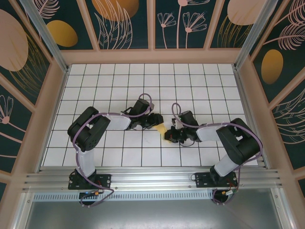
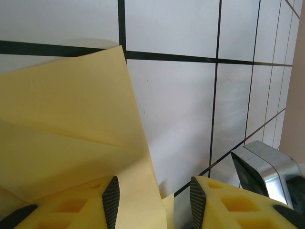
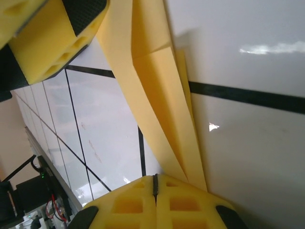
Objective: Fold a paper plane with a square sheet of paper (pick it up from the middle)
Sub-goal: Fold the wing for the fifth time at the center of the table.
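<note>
The folded flap (image 3: 159,88) still gapes between the paper's point and its wide end, so the robot's right gripper should press along the fold toward the paper's wide end (image 3: 147,19).
The pale yellow sheet of paper (image 1: 162,129) lies folded on the white tiles between the two grippers. In the right wrist view the paper (image 3: 152,86) is a slim, layered strip that narrows to a point. That point runs down beside and under my right gripper (image 3: 155,183), whose pads are pressed together with nothing visible between them. In the left wrist view a creased flap of the paper (image 2: 71,119) rises on the left. Its edge passes between the fingers of my left gripper (image 2: 154,202), clear of the left pad (image 2: 111,200). The jaws stand apart and do not pinch it.
Both arms reach in from the near rail to the middle of the tiled floor (image 1: 119,81), with their grippers (image 1: 155,121) (image 1: 170,137) almost touching. A black and silver part of the right arm (image 2: 267,171) is close to my left fingers. Patterned walls (image 1: 43,95) enclose the floor.
</note>
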Tool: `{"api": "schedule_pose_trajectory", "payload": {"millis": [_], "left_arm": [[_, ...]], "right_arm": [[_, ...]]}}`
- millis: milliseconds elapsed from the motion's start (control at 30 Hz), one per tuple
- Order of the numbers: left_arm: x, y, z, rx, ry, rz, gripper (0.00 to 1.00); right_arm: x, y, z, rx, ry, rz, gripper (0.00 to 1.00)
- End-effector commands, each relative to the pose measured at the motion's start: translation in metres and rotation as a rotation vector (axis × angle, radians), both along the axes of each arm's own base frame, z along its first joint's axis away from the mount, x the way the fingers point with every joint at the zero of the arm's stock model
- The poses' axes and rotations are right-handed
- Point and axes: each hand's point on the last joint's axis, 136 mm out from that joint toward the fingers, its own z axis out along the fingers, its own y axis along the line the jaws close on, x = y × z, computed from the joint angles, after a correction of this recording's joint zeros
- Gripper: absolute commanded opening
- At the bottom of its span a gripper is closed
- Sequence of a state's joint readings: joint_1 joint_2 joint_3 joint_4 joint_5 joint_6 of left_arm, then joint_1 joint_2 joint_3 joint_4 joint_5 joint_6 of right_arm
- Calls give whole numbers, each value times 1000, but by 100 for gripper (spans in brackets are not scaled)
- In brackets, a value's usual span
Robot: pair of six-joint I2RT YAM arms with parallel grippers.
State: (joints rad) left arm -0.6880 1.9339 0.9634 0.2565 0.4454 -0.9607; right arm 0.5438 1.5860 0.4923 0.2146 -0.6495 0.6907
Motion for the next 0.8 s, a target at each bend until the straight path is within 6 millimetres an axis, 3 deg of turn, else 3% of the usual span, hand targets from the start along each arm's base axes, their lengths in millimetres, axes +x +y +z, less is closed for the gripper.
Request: {"api": "schedule_pose_trajectory", "payload": {"millis": [0,233,300,433,500,633,767], "left_arm": [[-13,20,-58,156,68,5,47],[-11,19,-56,152,63,9,45],[-10,17,-55,144,60,4,45],[-11,17,-55,144,65,-4,45],[-11,17,-55,145,65,-1,45],[-10,16,-54,136,64,4,45],[-10,15,-52,128,63,1,45]], "right_arm": [[-41,-29,-35,-71,197,-32,6],[-50,-44,-41,-46,263,-82,6],[-39,-34,-24,-7,203,-49,6],[-1,-11,30,81,35,-22,6],[13,-5,45,103,-9,-30,7],[30,2,39,97,-11,-38,7],[30,4,12,73,53,-40,7]]}}
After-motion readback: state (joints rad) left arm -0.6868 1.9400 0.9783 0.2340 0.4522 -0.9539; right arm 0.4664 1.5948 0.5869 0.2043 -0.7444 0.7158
